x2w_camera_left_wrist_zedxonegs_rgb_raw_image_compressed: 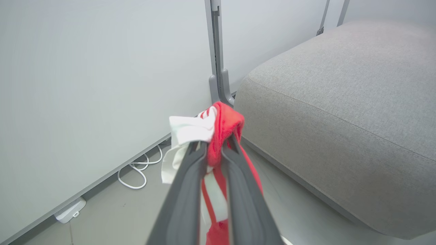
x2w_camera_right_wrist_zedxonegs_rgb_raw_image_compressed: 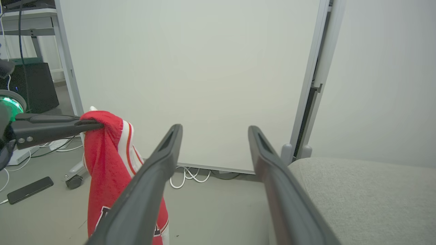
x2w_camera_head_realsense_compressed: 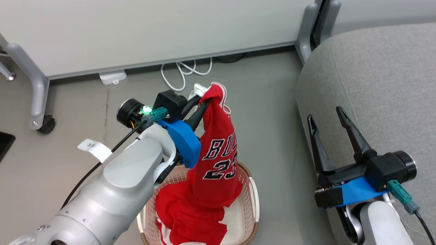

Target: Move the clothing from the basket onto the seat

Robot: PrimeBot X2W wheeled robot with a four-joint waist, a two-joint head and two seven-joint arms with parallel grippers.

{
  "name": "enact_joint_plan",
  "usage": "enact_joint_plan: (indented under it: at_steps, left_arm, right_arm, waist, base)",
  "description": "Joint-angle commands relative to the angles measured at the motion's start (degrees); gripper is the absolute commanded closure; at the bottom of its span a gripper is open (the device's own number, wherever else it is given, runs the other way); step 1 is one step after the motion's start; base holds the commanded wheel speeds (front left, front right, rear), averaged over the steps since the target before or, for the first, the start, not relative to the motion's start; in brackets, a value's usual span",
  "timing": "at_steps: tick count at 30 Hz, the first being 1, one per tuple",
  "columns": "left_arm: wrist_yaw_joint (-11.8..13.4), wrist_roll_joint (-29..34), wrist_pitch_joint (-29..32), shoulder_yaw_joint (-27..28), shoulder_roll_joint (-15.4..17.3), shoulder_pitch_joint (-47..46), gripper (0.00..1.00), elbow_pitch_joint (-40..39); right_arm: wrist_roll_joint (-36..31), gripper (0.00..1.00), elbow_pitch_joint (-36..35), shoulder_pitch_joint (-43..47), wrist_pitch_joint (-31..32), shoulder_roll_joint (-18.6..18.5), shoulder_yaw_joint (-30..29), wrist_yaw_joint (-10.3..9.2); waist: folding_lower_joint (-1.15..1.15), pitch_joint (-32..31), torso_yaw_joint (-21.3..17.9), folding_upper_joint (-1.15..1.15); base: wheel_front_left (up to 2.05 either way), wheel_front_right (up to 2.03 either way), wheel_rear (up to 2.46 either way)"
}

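Note:
My gripper will leave the red clothing (x2w_camera_head_realsense_compressed: 188, 214) in the basket when I carry the jersey to the seat, because the jersey's lower edge (x2w_camera_head_realsense_compressed: 211, 205) curves separately over that clothing.
My left gripper (x2w_camera_head_realsense_compressed: 202, 100) is shut on the top of a red jersey (x2w_camera_head_realsense_compressed: 218, 149) with white trim and black lettering, held up above the basket (x2w_camera_head_realsense_compressed: 251, 195). The jersey's lower end still drapes into the basket, where more red clothing (x2w_camera_head_realsense_compressed: 184, 211) lies. The left wrist view has the pinched red and white cloth (x2w_camera_left_wrist_zedxonegs_rgb_raw_image_compressed: 218, 129) between the fingers, with the grey seat (x2w_camera_left_wrist_zedxonegs_rgb_raw_image_compressed: 340, 112) to the right. My right gripper (x2w_camera_head_realsense_compressed: 326, 115) stands open and empty over the seat's edge (x2w_camera_head_realsense_compressed: 374, 85). From the right wrist, the jersey (x2w_camera_right_wrist_zedxonegs_rgb_raw_image_compressed: 105, 160) hangs at left from the left gripper (x2w_camera_right_wrist_zedxonegs_rgb_raw_image_compressed: 92, 125).
A pale wall panel (x2w_camera_head_realsense_compressed: 146, 30) on grey wheeled legs (x2w_camera_head_realsense_compressed: 37, 98) runs along the back, with a white cable (x2w_camera_head_realsense_compressed: 184, 73) and a power block (x2w_camera_head_realsense_compressed: 112, 77) on the floor beneath it. A black phone (x2w_camera_right_wrist_zedxonegs_rgb_raw_image_compressed: 29, 190) lies on the floor at left.

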Motion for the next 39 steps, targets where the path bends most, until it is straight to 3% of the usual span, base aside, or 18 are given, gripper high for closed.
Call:
enact_joint_plan:
  at_steps: [1,16,39]
  left_arm:
    - [0.5,1.3,-0.3,1.8,0.3,0.5,1.0,-2.0]
    - [2.1,5.8,-0.3,10.7,0.5,2.8,1.0,-15.1]
    - [3.9,5.3,1.2,10.4,2.1,3.5,1.0,-23.3]
  right_arm:
    - [0.2,0.0,0.3,1.5,-0.2,-0.2,-0.2,0.03]
    - [1.0,0.0,0.8,5.4,-0.2,-0.2,0.4,0.03]
    - [1.5,0.0,-1.7,3.9,-0.2,-0.2,3.4,0.03]
  waist:
    - [0.01,-2.3,0.7,-0.01]
    - [0.01,-7.9,1.5,-0.01]
    - [0.01,-9.1,2.4,-0.01]
  base:
    - [0.0,0.0,0.0]
    - [0.0,0.0,0.0]
    - [0.0,0.0,0.0]
